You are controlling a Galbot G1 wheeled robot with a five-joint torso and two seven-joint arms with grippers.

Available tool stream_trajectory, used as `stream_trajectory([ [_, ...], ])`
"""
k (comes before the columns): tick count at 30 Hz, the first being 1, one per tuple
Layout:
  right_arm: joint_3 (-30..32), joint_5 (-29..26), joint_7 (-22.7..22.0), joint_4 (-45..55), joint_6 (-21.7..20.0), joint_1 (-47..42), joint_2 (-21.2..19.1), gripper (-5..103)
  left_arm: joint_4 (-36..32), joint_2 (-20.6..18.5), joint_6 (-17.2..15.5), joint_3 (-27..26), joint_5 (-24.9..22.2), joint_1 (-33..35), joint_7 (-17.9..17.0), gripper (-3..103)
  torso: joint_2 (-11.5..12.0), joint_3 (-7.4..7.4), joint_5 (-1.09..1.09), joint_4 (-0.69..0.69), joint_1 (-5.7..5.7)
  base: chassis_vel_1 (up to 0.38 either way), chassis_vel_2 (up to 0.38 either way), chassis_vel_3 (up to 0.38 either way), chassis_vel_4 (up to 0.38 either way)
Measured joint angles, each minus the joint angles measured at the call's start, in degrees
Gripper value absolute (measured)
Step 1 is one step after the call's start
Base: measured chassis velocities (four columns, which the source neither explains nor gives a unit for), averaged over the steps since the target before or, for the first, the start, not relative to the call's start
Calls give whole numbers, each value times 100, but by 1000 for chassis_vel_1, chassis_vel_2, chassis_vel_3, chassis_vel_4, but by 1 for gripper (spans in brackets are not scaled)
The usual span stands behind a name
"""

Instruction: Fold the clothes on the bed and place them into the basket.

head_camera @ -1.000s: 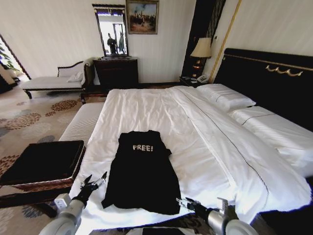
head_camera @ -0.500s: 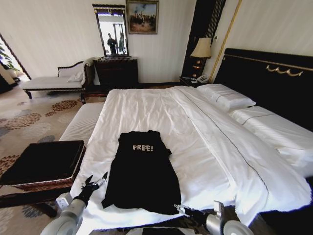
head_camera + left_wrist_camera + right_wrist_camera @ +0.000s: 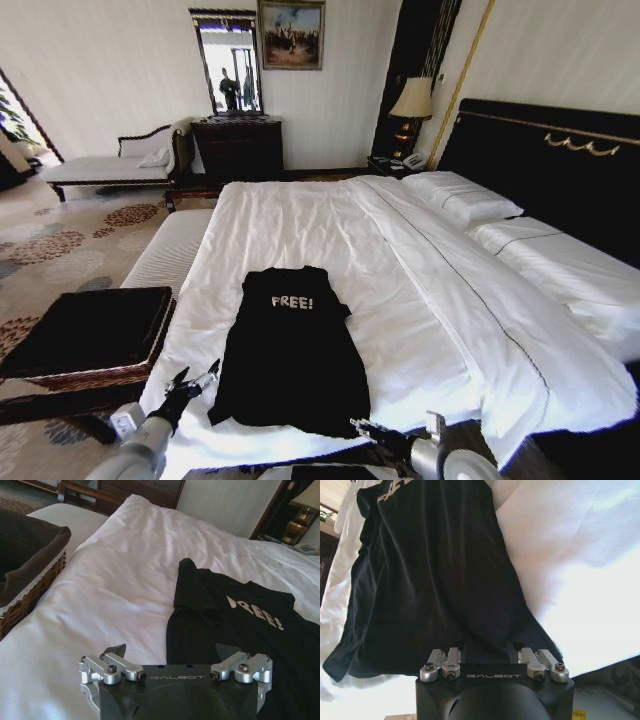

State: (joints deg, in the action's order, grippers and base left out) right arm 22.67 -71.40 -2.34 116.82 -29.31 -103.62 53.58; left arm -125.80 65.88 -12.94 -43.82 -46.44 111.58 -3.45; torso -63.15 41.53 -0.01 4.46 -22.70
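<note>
The black T-shirt (image 3: 293, 365) will pull tight and smooth out when the robot pulls the T-shirt's lower corners toward itself, because loose creases (image 3: 434, 582) run down toward the T-shirt's hem.
The black T-shirt (image 3: 292, 350) with white "FREE!" lettering lies flat on the near part of the bed (image 3: 400, 250), collar pointing away from me. My left gripper (image 3: 197, 378) hovers open over the white duvet just beside the shirt's lower left corner. In the left wrist view the left gripper (image 3: 170, 652) has its fingers spread, with the shirt (image 3: 240, 625) ahead of it. My right gripper (image 3: 366, 430) is at the shirt's near right hem corner. In the right wrist view its fingers (image 3: 465, 647) are closing on the dark hem (image 3: 440, 580). The wicker basket (image 3: 85, 335) with black lining stands left of the bed.
A white upholstered bench (image 3: 170, 250) runs along the bed's left side beyond the basket. Pillows (image 3: 460, 195) and the black headboard (image 3: 545, 160) are at the right. A chaise longue (image 3: 110, 165), dark dresser (image 3: 238, 148) and bedside lamp (image 3: 412, 100) stand along the far wall.
My right gripper has drawn back and shifted left along the shirt's near hem. The left gripper has sunk slightly. The shirt has not moved.
</note>
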Motion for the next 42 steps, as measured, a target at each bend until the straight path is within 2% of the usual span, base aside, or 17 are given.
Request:
stream_trajectory([
  [2,8,6,-2,6,4,-8,6,46,-17,-19,15,-1,9,53,14,100,0,0,0,0,0,0,0,0,0],
  [4,57,43,-9,39,18,-55,32,35,-71,-133,85,-1,51,302,70,100,0,0,0,0,0,0,0,0,0],
  [5,57,43,-9,39,18,-55,32,35,-71,-133,85,-1,51,302,70,100,0,0,0,0,0,0,0,0,0],
  [8,139,94,-24,74,37,-125,60,19,-200,-321,194,-4,137,771,151,100,0,0,0,0,0,0,0,0,0],
  [9,139,94,-24,74,37,-125,60,19,-200,-321,194,-4,137,771,151,100,0,0,0,0,0,0,0,0,0],
  [11,156,131,-38,85,51,-154,75,8,-201,-404,303,4,332,1077,195,100,0,0,1,-1,0,0,0,0,0],
  [12,157,142,-40,87,55,-159,79,8,-183,-419,329,16,388,1144,199,102,0,0,1,0,0,0,0,0,0],
  [13,156,161,-44,89,61,-172,91,3,-154,-436,364,49,482,1253,207,102,0,0,0,0,1,0,0,0,0],
  [17,126,289,-51,89,80,-206,147,0,-119,-477,510,277,806,1557,241,98,0,0,1,0,0,0,0,0,0],
  [19,125,328,-52,90,86,-225,174,0,-40,-480,601,530,1077,1621,260,89,0,0,2,0,1,0,0,0,0],
  [21,129,332,-52,96,87,-233,181,0,-14,-480,619,608,1148,1621,266,89,0,0,1,0,1,0,0,0,0],
  [22,156,338,-52,128,89,-252,188,0,58,-480,655,821,1294,1602,279,79,0,0,0,0,1,0,0,0,0],
  [24,167,339,-52,140,89,-263,190,0,82,-487,669,896,1334,1588,283,79,0,0,0,-1,0,0,0,0,0],
  [27,211,384,-52,183,91,-299,207,0,240,-557,805,1172,1637,1432,284,76,0,0,0,0,0,0,0,0,0],
  [33,234,427,-51,212,92,-310,260,0,87,-608,886,1078,1730,1461,255,76,0,0,0,1,0,0,0,0,0],
  [36,209,497,-46,167,92,-290,283,0,-15,-695,1227,835,1889,1757,235,76,0,0,2,-1,0,0,0,0,0],
  [42,188,525,-51,140,92,-250,318,0,1,-731,1294,731,1855,1774,216,76,0,0,-1,0,0,0,0,0,0],
])
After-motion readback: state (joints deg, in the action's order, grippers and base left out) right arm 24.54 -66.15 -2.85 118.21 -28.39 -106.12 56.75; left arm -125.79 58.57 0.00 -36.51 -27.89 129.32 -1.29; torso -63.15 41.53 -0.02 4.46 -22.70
